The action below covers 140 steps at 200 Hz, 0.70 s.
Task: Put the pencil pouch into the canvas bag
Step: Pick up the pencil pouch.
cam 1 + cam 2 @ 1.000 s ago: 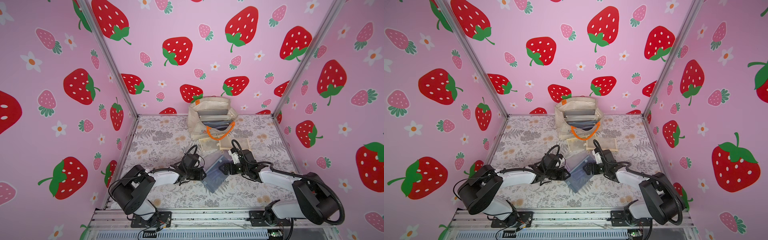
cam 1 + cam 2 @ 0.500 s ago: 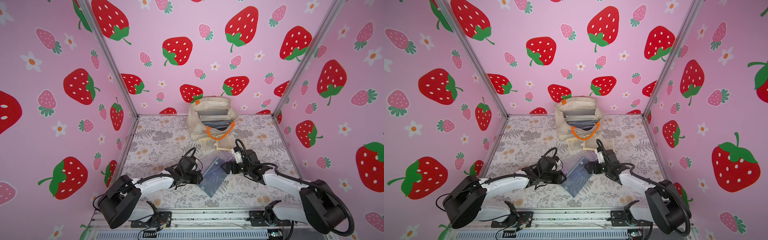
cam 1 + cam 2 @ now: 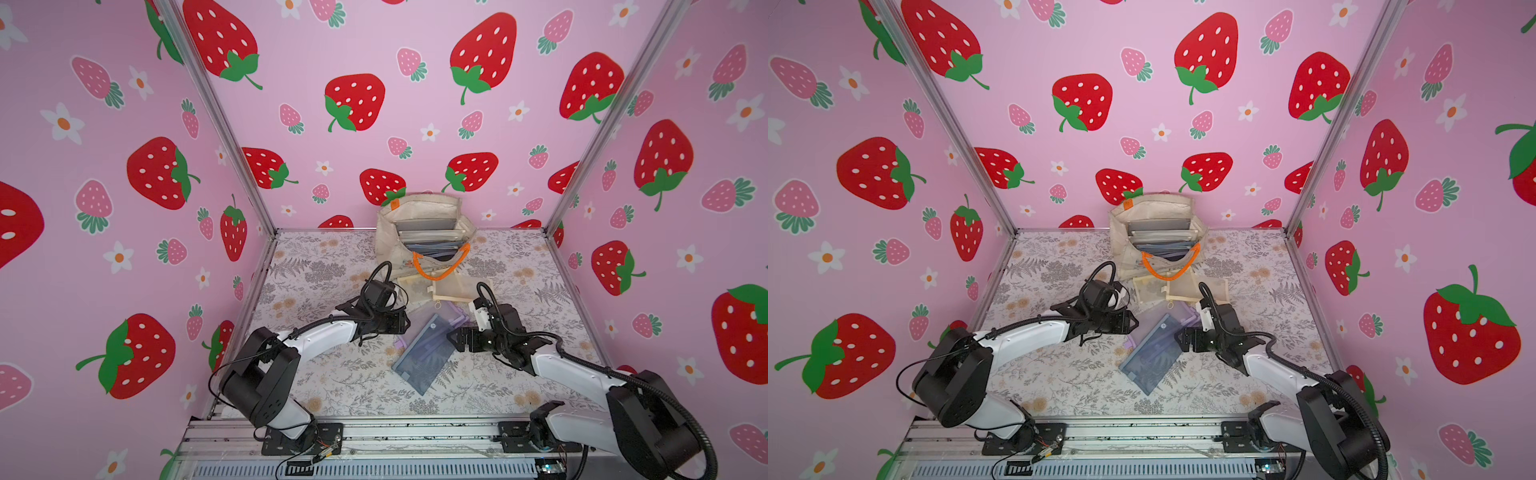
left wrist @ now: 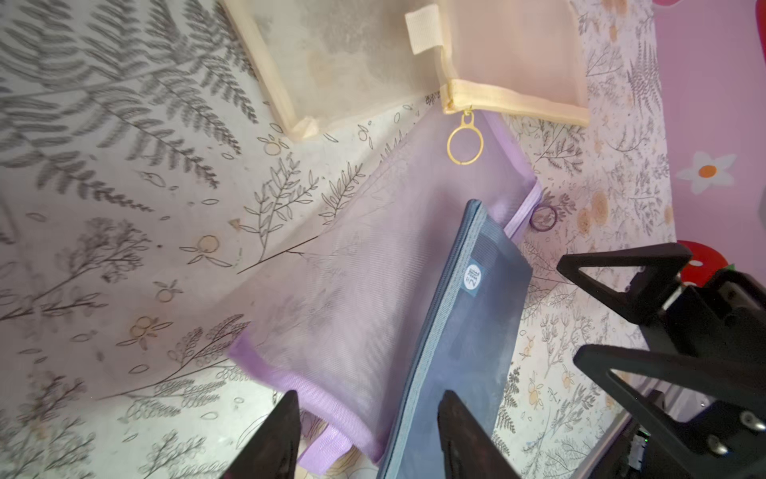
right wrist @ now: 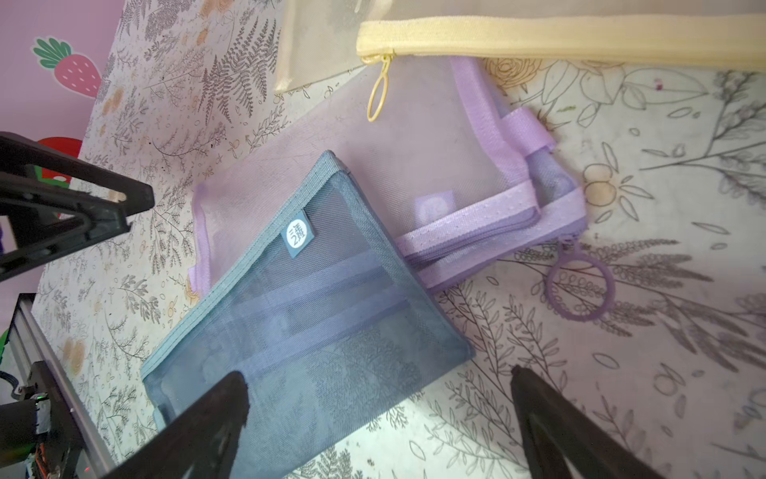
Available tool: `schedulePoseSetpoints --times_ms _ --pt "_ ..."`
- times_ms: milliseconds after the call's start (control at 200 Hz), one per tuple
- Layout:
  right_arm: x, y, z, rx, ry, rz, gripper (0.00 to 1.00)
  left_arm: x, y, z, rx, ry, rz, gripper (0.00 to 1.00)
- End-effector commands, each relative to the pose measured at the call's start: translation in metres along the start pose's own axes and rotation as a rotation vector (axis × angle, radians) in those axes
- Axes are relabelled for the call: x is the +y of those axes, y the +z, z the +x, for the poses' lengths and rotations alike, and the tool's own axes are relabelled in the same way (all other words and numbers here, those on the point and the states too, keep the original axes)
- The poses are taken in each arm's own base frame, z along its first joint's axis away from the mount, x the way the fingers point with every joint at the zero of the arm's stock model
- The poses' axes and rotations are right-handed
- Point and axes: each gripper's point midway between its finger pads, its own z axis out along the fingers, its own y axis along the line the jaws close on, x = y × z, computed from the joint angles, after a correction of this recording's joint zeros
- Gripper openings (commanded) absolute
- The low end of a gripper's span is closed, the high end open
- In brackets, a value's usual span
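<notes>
My left gripper should lift the blue pouch point(image 3: 429, 357) by the zip edge point(image 3: 418, 336) before my right gripper takes the opposite edge, because the pouch is lying flat under my right gripper.
A blue mesh pencil pouch point(image 3: 424, 353) point(image 3: 1152, 357) lies flat on the floral table, half on top of a purple mesh pouch point(image 3: 451, 309) point(image 4: 373, 269). The cream canvas bag point(image 3: 386, 237) point(image 3: 1121, 237) with orange handles stands open at the back wall. My left gripper point(image 3: 405, 322) point(image 4: 369, 404) is open, its jaws over the purple pouch's corner and the blue pouch's point(image 4: 468, 331) zip edge. From the opposite side my right gripper point(image 3: 453, 340) point(image 5: 377, 375) is wide open, one jaw over the blue pouch point(image 5: 311, 311) and one over bare table.
Two cream mesh pouches point(image 3: 415, 291) point(image 3: 461, 286) lie between the bag and the grippers. Several flat grey things stand inside the bag. A metal rail point(image 3: 374, 436) runs along the table's front edge. Pink walls close the other sides.
My left gripper has opened wider and moved toward the back along the pouches. The blue pouch has shifted slightly to the left. The right gripper stays open in about the same place.
</notes>
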Motion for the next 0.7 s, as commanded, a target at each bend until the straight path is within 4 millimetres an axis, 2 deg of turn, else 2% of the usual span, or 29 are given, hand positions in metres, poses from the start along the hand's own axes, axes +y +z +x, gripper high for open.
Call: schedulePoseSetpoints --times_ms 0,195,330,465,695 --pt "-0.001 -0.003 0.014 0.02 0.05 -0.016 0.99 -0.025 0.009 -0.001 0.028 0.062 0.081 0.54" --pt "0.003 -0.008 0.035 0.037 0.112 -0.068 0.99 -0.034 0.024 0.004 0.064 0.086 0.114 0.54" --pt "0.001 -0.003 0.042 0.051 0.128 -0.074 1.0 -0.036 0.036 0.009 0.095 0.088 0.133 0.54" --pt "0.005 0.009 0.039 0.062 0.146 -0.115 1.0 -0.038 0.044 0.015 0.114 0.086 0.142 0.53" --pt "0.01 0.028 0.034 0.081 0.153 -0.147 0.98 -0.049 0.05 0.027 0.128 0.089 0.174 0.43"
